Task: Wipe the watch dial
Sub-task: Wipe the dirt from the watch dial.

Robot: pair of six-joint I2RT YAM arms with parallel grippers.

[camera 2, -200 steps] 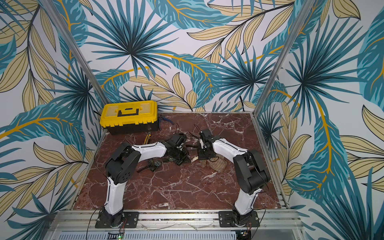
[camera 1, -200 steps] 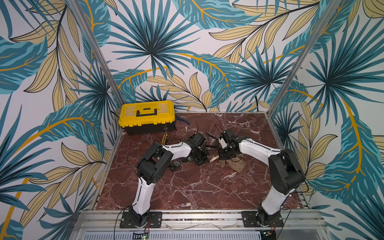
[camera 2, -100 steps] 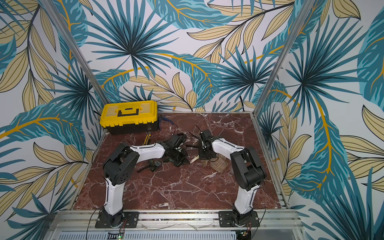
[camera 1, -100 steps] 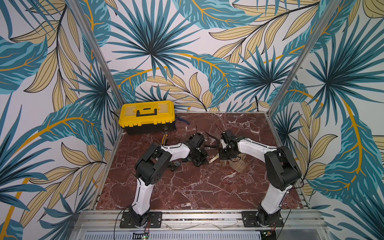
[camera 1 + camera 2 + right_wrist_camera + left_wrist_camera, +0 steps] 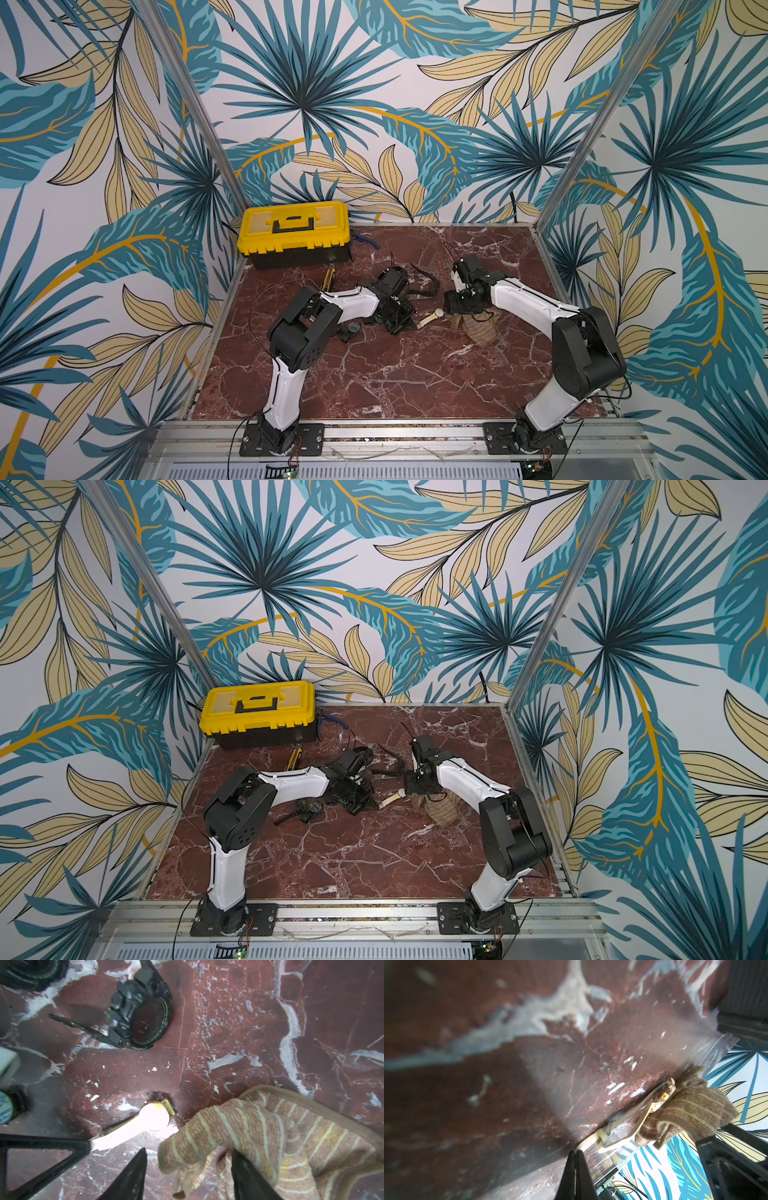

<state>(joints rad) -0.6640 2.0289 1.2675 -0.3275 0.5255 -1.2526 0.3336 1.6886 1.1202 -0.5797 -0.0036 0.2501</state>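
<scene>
I need to grab a fuller bunch of the cloth with my right gripper before I wipe the watch dial, because the cloth's fold sits loose between my right gripper's open fingers.
The watch, a gold case with a pale dial and a cream strap, lies on the marble table in both top views. My left gripper is shut, its tips at the free end of the strap. A brown striped cloth lies bunched just beside the dial, not covering it. My right gripper hangs over the cloth's near fold, open. One of its fingers touches the cloth and the other stands clear of it.
A black watch lies by the left arm. A yellow toolbox stands at the back left, with a yellow-handled tool in front. Another black watch lies behind the grippers.
My right gripper has opened and let the cloth go; the cloth now rests loose beside the dial. The left gripper has stayed shut in place.
</scene>
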